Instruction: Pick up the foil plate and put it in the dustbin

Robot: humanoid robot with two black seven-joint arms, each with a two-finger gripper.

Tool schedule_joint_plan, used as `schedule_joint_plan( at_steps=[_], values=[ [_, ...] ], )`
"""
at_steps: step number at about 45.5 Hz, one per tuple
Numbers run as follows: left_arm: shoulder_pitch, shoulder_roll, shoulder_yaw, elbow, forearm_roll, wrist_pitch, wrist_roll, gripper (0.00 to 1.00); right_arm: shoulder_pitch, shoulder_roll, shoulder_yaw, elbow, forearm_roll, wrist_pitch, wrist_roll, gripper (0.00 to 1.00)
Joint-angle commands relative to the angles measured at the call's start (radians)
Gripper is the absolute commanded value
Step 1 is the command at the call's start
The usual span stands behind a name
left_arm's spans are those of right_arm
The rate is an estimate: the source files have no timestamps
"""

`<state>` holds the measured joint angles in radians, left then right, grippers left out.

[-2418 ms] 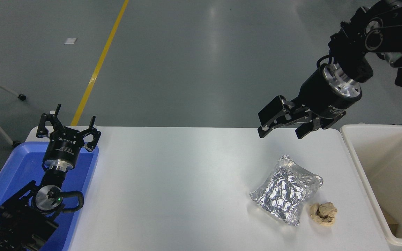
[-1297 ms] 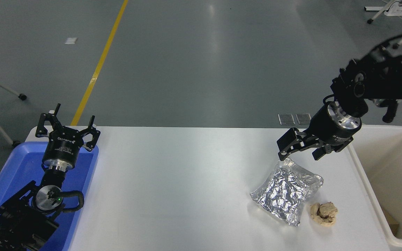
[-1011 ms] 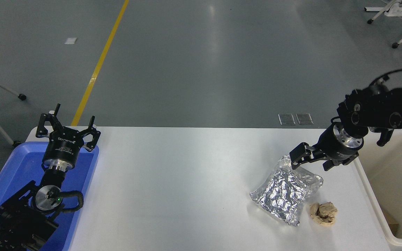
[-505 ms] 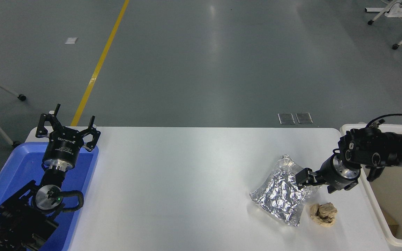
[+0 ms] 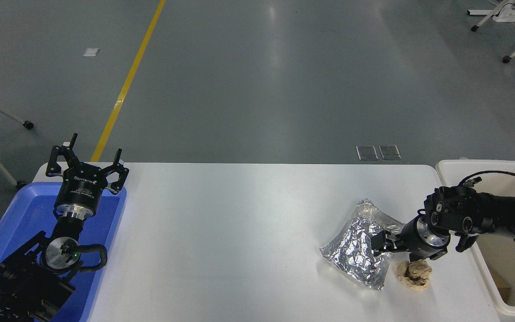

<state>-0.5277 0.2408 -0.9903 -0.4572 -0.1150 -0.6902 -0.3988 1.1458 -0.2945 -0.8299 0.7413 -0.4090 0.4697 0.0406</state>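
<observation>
The foil plate has creases across its broad silver side, so I expect it to stay spread out like a sheet when I pick it up by its rim.
The foil plate, crinkled silver, lies on the white table at the right. My right gripper is down at table height at the plate's right edge. It is open, with one finger over the foil and the other beside the plate's right rim, just above the paper ball. The cream-white dustbin stands past the table's right edge, and my right arm reaches in over it. My left gripper is parked open at the lower left.
A crumpled tan paper ball lies just right of the plate's near corner, under the right wrist. A blue tray sits at the table's left end under the left arm. Something brown lies in the dustbin's bottom.
My right arm has come down from high above the table's far right to the plate's right edge, staying open. The plate, the ball and the left arm have not moved.
</observation>
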Motion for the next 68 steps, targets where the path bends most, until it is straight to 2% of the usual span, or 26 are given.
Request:
schedule_joint_plan(
  at_steps=[1, 4, 8, 11, 30, 49, 56, 68],
  values=[
    [0.000, 0.000, 0.001, 0.000, 0.000, 0.000, 0.000, 1.00, -0.017, 0.012, 0.025, -0.005, 0.004, -0.020, 0.004, 0.36],
    [0.000, 0.000, 0.001, 0.000, 0.000, 0.000, 0.000, 1.00, -0.017, 0.012, 0.025, -0.005, 0.004, -0.028, 0.004, 0.24],
    [0.000, 0.000, 0.001, 0.000, 0.000, 0.000, 0.000, 1.00, -0.015, 0.012, 0.025, -0.005, 0.004, -0.031, 0.004, 0.14],
    [0.000, 0.000, 0.001, 0.000, 0.000, 0.000, 0.000, 1.00, -0.014, 0.012, 0.025, -0.005, 0.004, -0.031, 0.004, 0.00],
    [0.000, 0.000, 0.001, -0.001, 0.000, 0.000, 0.000, 1.00, 0.078, -0.012, -0.021, 0.021, 0.010, -0.014, 0.007, 0.00],
    [0.002, 0.000, 0.002, 0.000, 0.000, 0.000, 0.000, 1.00, 0.632, -0.221, -0.288, 0.411, 0.013, 0.072, 0.007, 0.00],
    [0.002, 0.000, 0.002, -0.001, 0.000, 0.000, 0.000, 1.00, 0.902, -0.236, -0.400, 0.532, 0.015, 0.130, 0.007, 0.00],
    [0.002, 0.000, 0.002, 0.000, 0.000, 0.000, 0.000, 1.00, 1.282, -0.209, -0.538, 0.722, 0.098, 0.216, 0.008, 0.00]
  ],
)
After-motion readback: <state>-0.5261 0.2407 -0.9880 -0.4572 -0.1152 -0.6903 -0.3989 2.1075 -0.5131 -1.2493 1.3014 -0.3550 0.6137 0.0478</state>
